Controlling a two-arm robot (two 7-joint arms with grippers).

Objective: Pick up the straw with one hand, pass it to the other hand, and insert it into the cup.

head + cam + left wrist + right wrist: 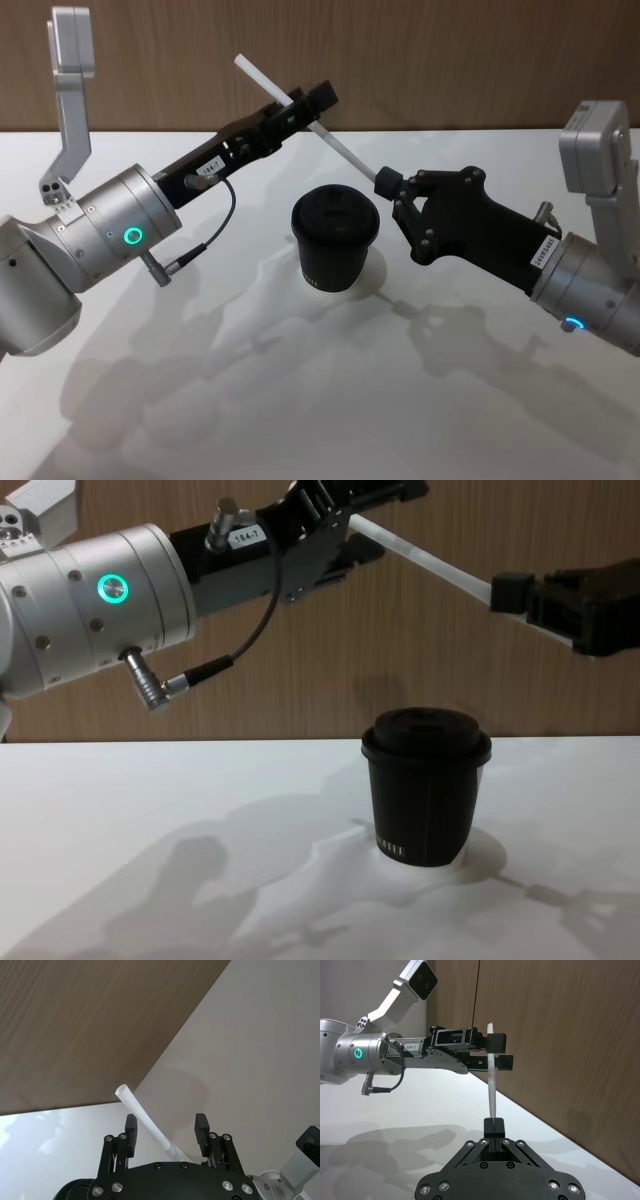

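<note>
The white straw (pixel 346 151) is much longer than the black cup (pixel 335 240). I therefore expect the straw to stand up high above the lid when I put it in.
The white straw (pixel 335 140) slants in the air above and behind the black lidded cup (pixel 335 238), which stands upright on the white table. My right gripper (pixel 384 183), all black, is shut on the straw's lower end (pixel 493 1105). My left gripper (pixel 308 105), with the silver wrist and green ring light, is open. Its two fingers straddle the straw's upper part, and in the left wrist view the straw (pixel 140 1112) passes closer to one finger (pixel 131 1129). In the chest view the straw (pixel 430 562) spans from the left gripper (pixel 340 505) to the right gripper (pixel 510 592), high above the cup (pixel 427 785).
A wood-panelled wall (pixel 450 60) runs behind the white table (pixel 300 400). Both arms reach in over the table from either side of the cup.
</note>
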